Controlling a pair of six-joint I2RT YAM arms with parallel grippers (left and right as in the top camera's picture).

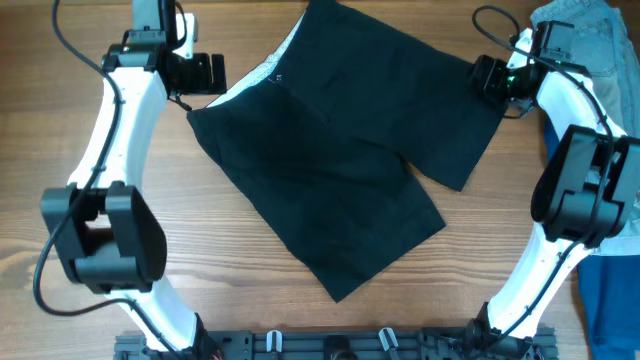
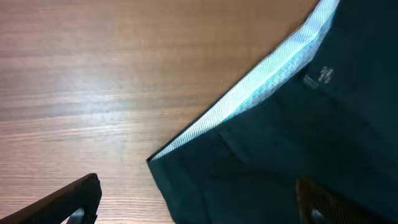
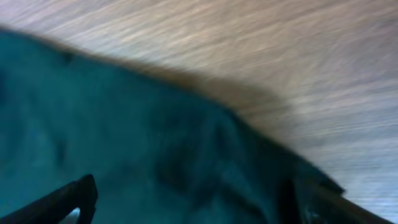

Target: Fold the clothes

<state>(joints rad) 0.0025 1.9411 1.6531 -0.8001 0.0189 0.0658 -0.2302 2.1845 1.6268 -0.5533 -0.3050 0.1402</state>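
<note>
The black shorts lie slanted with the waistband running diagonally, so I should grab the waistband's near corner with my left gripper and help straighten them before folding.
The black shorts lie spread flat on the wooden table, waistband with its pale lining at the upper left, two wide legs pointing down and right. My left gripper is open beside the waistband's left corner; the left wrist view shows the pale lining and the corner between the spread fingers. My right gripper is open at the right leg's far corner; in the right wrist view black cloth fills the space between its fingers.
Light blue denim jeans lie at the far right corner behind the right arm. A dark blue garment lies at the right edge near the front. Both arm bases stand at the front edge.
</note>
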